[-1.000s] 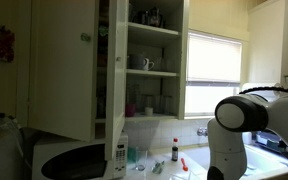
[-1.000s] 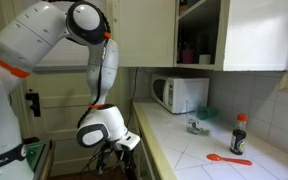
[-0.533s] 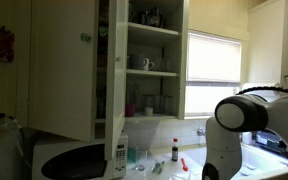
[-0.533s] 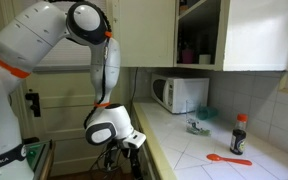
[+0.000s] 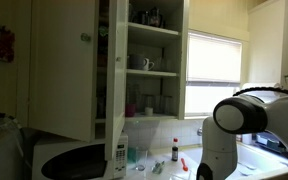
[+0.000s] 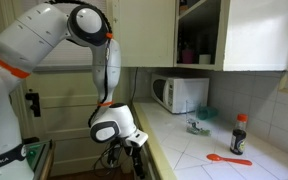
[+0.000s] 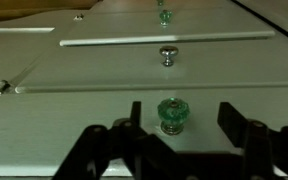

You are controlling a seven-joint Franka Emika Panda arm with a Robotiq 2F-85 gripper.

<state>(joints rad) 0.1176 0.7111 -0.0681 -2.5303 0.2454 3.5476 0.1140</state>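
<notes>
The green knob [image 7: 173,112] is close to one finger of my open gripper, so I should center my fingers on it and move nearer the drawer front [image 7: 201,113] before I close them.
A faceted green glass knob [image 7: 171,113] on a white drawer front [image 7: 74,120] stands between the two black fingers of my gripper [image 7: 181,112] in the wrist view. The left finger [image 7: 135,112] is close beside the knob; the right finger [image 7: 230,118] stands well clear of it. The jaws are open and touch nothing. In an exterior view the gripper [image 6: 127,158] hangs low against the cabinet front, under the counter edge [image 6: 154,150].
Further up the drawer fronts sit a silver knob [image 7: 167,56] and another green knob [image 7: 164,15]. On the counter are a microwave [image 6: 181,94], a dark bottle [image 6: 240,133] and an orange spoon [image 6: 229,158]. An upper cabinet door [image 5: 64,70] hangs open.
The wrist and gripper have moved closer in toward the cabinet front under the counter. In the exterior views the arm's lower part has shifted sideways a little.
</notes>
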